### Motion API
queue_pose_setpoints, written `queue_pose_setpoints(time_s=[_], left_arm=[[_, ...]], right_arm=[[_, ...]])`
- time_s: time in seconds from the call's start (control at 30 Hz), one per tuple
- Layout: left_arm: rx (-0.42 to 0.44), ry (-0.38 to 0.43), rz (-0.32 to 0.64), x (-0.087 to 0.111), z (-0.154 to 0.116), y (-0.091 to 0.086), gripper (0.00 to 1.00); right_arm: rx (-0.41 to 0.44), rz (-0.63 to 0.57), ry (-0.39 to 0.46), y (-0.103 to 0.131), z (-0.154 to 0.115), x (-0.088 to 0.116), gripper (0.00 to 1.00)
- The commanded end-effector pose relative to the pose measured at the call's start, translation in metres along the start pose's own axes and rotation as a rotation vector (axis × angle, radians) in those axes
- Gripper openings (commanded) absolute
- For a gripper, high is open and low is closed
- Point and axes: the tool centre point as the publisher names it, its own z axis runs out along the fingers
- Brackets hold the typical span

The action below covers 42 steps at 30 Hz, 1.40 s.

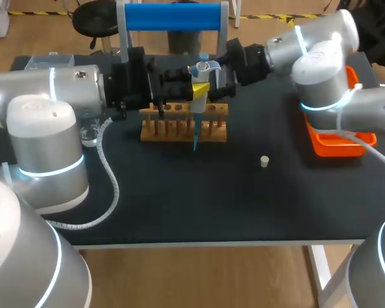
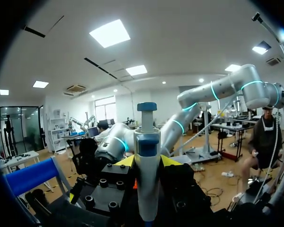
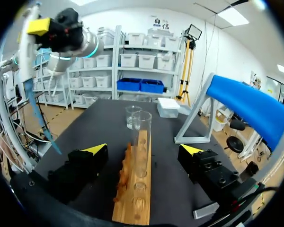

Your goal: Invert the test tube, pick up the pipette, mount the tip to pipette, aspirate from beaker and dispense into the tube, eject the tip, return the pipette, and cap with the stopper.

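My gripper will make the slim blue tip [image 1: 197, 131] drop into the orange tray when it presses the pipette's ejector, because the tip is slipped onto the white pipette's end [image 1: 198, 111].
My left gripper [image 1: 200, 90] is shut on the white pipette [image 2: 146, 161], which it holds upright above the wooden rack [image 1: 183, 127]. The pipette's blue tip [image 1: 195, 138] points down in front of the rack. In the left wrist view the pipette body sits between the yellow tips with its blue plunger on top. My right gripper [image 3: 144, 150] is open, its fingers on either side of the rack [image 3: 132, 189]. A clear test tube [image 3: 142, 137] stands upright in the rack between those fingers, untouched. The glass beaker [image 3: 132, 116] stands left of the rack. The small stopper [image 1: 264, 161] lies on the mat.
An orange tray [image 1: 337, 142] sits at the right edge under my right arm. A blue-topped stand [image 1: 173, 16] rises behind the rack. A small clear box [image 3: 168, 107] lies near the beaker. My left arm's cable [image 1: 109, 186] loops over the front left of the mat.
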Motion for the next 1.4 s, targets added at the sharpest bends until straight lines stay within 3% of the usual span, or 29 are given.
queue_pose_setpoints(time_s=[0.03,0.27,0.57,0.9,1.4], left_arm=[[0.003,-0.007,0.001,0.001,0.001,0.000,0.00],[0.003,-0.007,0.001,0.001,0.001,0.000,0.00],[0.003,-0.007,0.001,0.001,0.001,0.000,0.00],[0.003,-0.007,0.001,0.001,0.001,0.000,0.00],[0.003,-0.007,0.001,0.001,0.001,0.000,0.00]], right_arm=[[-0.051,-0.001,-0.033,0.003,-0.052,0.021,1.00],[-0.164,-0.005,-0.048,0.022,-0.093,0.045,1.00],[-0.300,0.043,-0.046,0.049,-0.119,0.086,1.00],[-0.392,0.080,-0.039,0.076,-0.115,0.144,1.00],[-0.450,0.060,0.016,0.100,-0.104,0.171,1.00]])
